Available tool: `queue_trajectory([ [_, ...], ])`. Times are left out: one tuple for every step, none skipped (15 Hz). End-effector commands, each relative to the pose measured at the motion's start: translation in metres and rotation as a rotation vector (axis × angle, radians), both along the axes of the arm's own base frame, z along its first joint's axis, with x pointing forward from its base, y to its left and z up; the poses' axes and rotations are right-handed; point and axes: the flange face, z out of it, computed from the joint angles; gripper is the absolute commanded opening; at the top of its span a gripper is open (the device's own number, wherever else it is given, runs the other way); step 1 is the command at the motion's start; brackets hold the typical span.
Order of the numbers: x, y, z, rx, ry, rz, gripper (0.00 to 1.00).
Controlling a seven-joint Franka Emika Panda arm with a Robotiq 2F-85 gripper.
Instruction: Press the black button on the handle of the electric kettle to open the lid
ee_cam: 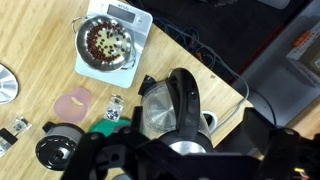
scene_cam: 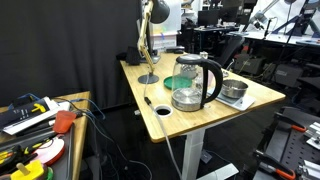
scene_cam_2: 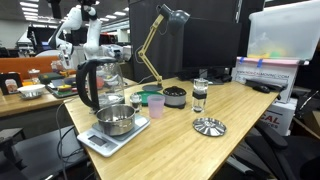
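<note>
The fingers of the robot's gripper are spread wide past both sides of the kettle's black handle (ee_cam: 185, 103), so the robot should bring them together before it presses the button.
The electric kettle (scene_cam: 196, 80) stands on the wooden table, a clear glass jug with a steel bottom band; it also shows in an exterior view (scene_cam_2: 101, 86). Its glossy black loop handle (ee_cam: 184, 98) runs across the kettle top in the wrist view. The lid (scene_cam_2: 102, 62) looks down and flat in both exterior views. My gripper (ee_cam: 190, 165) hangs straight above the kettle (ee_cam: 158, 112), not touching it. Its dark fingers sit spread at the bottom left and right of the wrist view, with nothing between them.
A steel pan on a white scale (ee_cam: 108, 45) stands beside the kettle (scene_cam_2: 115, 122). A pink cup (scene_cam_2: 155, 105), green bowl (scene_cam_2: 150, 92), black round container (scene_cam_2: 174, 96), glass jar (scene_cam_2: 199, 95), steel disc (scene_cam_2: 209, 126) and desk lamp (scene_cam_2: 158, 40) share the table. A cable hole (ee_cam: 208, 122) lies near the edge.
</note>
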Motion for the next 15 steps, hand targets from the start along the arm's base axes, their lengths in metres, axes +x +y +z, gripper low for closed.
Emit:
queue_trajectory([
  [0.001,0.003,-0.005,-0.003,-0.011,-0.003,1.0],
  [0.002,0.005,-0.011,-0.005,-0.018,-0.005,1.0],
  [0.002,0.006,-0.013,-0.006,-0.021,-0.005,1.0],
  [0.002,0.006,-0.013,-0.006,-0.022,-0.005,1.0],
  [0.002,0.006,-0.013,-0.006,-0.023,-0.006,1.0],
  [0.002,0.006,-0.012,-0.006,-0.024,-0.006,1.0],
  [0.002,0.006,-0.012,-0.006,-0.024,-0.006,1.0],
  [0.002,0.006,-0.012,-0.006,-0.024,-0.006,1.0],
  [0.002,0.006,-0.012,-0.006,-0.025,-0.006,1.0],
  [0.002,0.006,-0.012,-0.006,-0.025,-0.006,1.0],
  [0.002,0.006,-0.012,-0.006,-0.025,-0.006,1.0],
  [0.002,0.006,-0.012,-0.006,-0.025,-0.006,1.0],
  [0.003,0.006,-0.015,-0.004,-0.035,-0.01,1.0],
  [0.004,0.006,-0.019,-0.001,-0.037,-0.019,1.0],
  [0.004,0.007,-0.023,0.0,-0.039,-0.02,1.0],
])
